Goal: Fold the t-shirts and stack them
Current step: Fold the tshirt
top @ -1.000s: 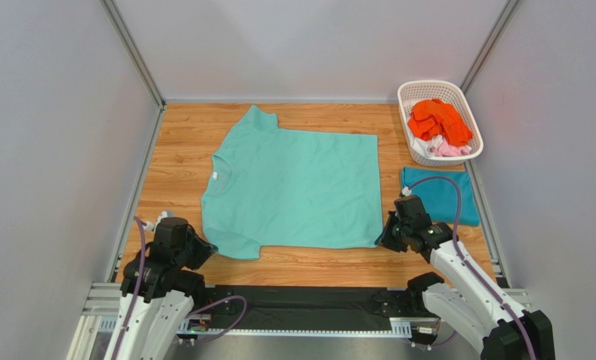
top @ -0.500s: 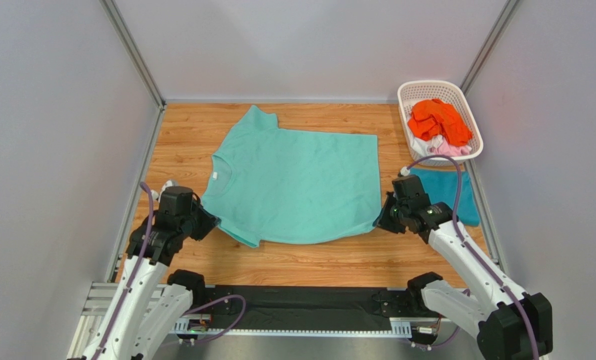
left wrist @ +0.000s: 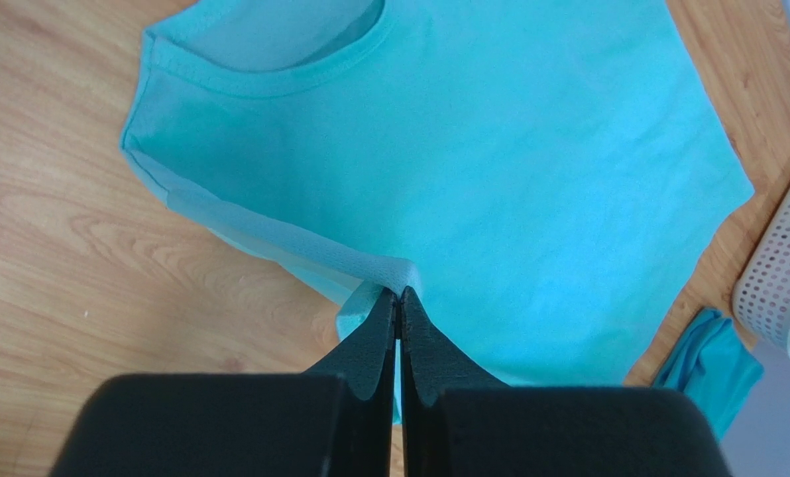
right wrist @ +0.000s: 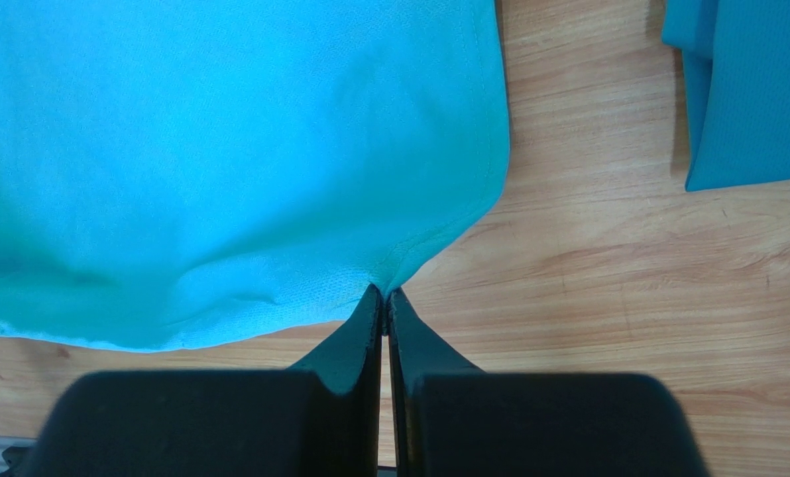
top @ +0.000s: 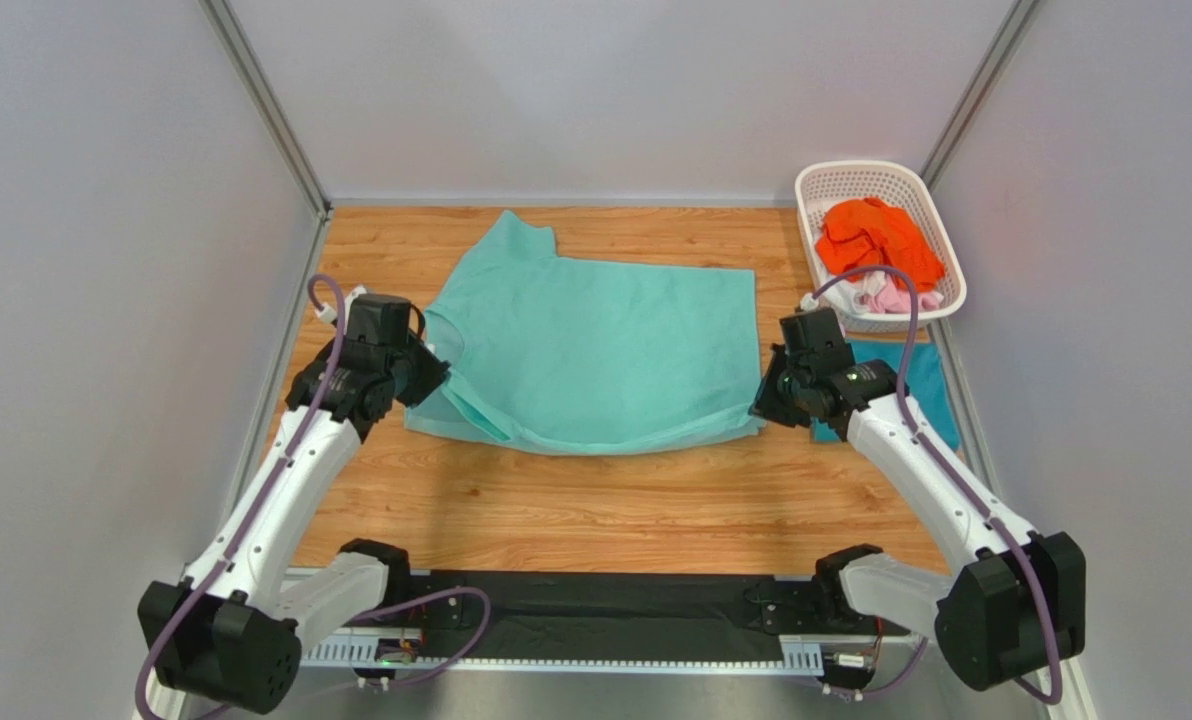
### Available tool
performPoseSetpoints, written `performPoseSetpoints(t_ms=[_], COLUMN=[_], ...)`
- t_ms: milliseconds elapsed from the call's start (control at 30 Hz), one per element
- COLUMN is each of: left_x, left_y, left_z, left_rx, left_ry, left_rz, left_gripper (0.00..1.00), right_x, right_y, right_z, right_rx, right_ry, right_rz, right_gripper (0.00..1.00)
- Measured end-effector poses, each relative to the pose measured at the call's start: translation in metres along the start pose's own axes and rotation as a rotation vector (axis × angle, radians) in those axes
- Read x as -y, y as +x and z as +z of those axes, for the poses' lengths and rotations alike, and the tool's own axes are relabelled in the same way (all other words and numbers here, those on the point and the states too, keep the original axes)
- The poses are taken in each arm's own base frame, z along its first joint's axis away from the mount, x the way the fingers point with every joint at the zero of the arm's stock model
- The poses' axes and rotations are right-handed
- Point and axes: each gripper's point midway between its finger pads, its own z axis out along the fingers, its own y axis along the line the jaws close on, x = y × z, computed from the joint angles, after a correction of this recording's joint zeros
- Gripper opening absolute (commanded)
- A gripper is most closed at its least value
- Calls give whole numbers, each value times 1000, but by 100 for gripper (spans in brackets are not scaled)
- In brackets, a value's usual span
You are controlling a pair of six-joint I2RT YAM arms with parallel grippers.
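My grippers stretch across the shirt's near edge (top: 602, 447) from sleeve to hem corner. My left gripper should now move the sleeve outward and let go of it next to the collar (top: 479, 318).
A mint green t-shirt (top: 602, 353) lies spread on the wooden table, its near edge lifted and carried toward the back. My left gripper (top: 434, 369) is shut on the near sleeve of the mint shirt (left wrist: 489, 149); its tips (left wrist: 400, 293) pinch a fold of cloth. My right gripper (top: 763, 402) is shut on the near hem corner of the mint shirt (right wrist: 220, 149), pinched at the tips (right wrist: 384, 290). A folded teal blue t-shirt (top: 925, 383) lies to the right, partly hidden by my right arm; it also shows in the right wrist view (right wrist: 757, 89).
A white lattice basket (top: 823, 183) at the back right holds orange (top: 876, 240), pink and white t-shirts. Grey walls close in the table on three sides. The basket's edge (left wrist: 782, 268) shows in the left wrist view.
Both grippers have moved away from the near edge toward the back, carrying the mint shirt's near sleeve and hem corner over the rest of the shirt.
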Motion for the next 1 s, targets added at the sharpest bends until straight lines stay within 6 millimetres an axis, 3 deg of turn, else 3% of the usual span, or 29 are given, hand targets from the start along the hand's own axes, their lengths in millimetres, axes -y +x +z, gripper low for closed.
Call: performPoseSetpoints(t_ms=[333, 1000], left_x=[26, 41], left_y=[-29, -44], left_z=[35, 117], left_rx=[9, -78], left_ry=[-31, -123], left_rz=[51, 167], left_gripper=[0, 0], right_x=[1, 9], right_y=[-23, -46], right_z=[15, 65], right_rx=[0, -70], right_ry=[28, 67], right_rz=[16, 72], right_gripper=[1, 3])
